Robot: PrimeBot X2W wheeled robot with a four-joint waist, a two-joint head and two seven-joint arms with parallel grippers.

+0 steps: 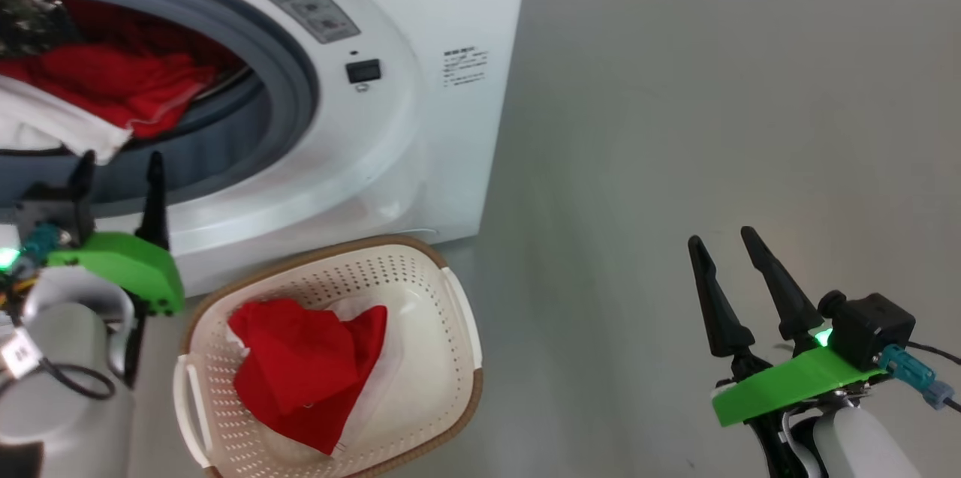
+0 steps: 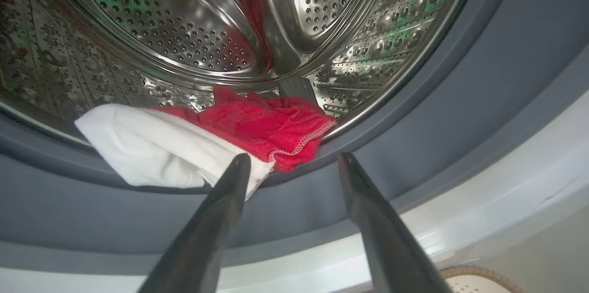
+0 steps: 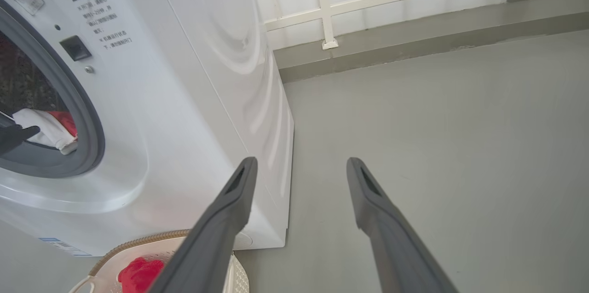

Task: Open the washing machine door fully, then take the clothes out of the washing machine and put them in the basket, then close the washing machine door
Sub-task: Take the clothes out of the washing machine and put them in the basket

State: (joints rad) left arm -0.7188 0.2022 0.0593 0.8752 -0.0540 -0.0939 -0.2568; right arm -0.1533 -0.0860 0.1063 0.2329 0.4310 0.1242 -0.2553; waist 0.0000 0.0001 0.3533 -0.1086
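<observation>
I expect the white piece (image 2: pixel 146 145) and the red cloth to come out together and trail over the washing machine's rim when I pull, because the white piece is sewn (image 2: pixel 222 139) along the red cloth.
The washing machine (image 1: pixel 420 5) stands at the upper left with its drum mouth uncovered; its door is out of view. Red and white clothes (image 1: pixel 105 88) lie at the drum's front lip on the grey gasket (image 1: pixel 294 80). My left gripper (image 1: pixel 118 166) is open just below that lip. In the left wrist view its fingers (image 2: pixel 294 157) point at the clothes (image 2: pixel 271 127), the left tip close to the white piece (image 2: pixel 147 150). The basket (image 1: pixel 439 365) sits on the floor before the machine and holds a red garment (image 1: pixel 300 365). Off to the right my right gripper (image 1: pixel 721 238) hangs open and empty.
Bare grey floor (image 1: pixel 713 88) spreads to the right of the machine. In the right wrist view a white railing (image 3: pixel 322 8) and a low grey kerb (image 3: pixel 414 35) bound the floor behind the machine (image 3: pixel 207 77). The basket's rim (image 3: pixel 138 240) shows well to the left of the right gripper (image 3: pixel 301 160).
</observation>
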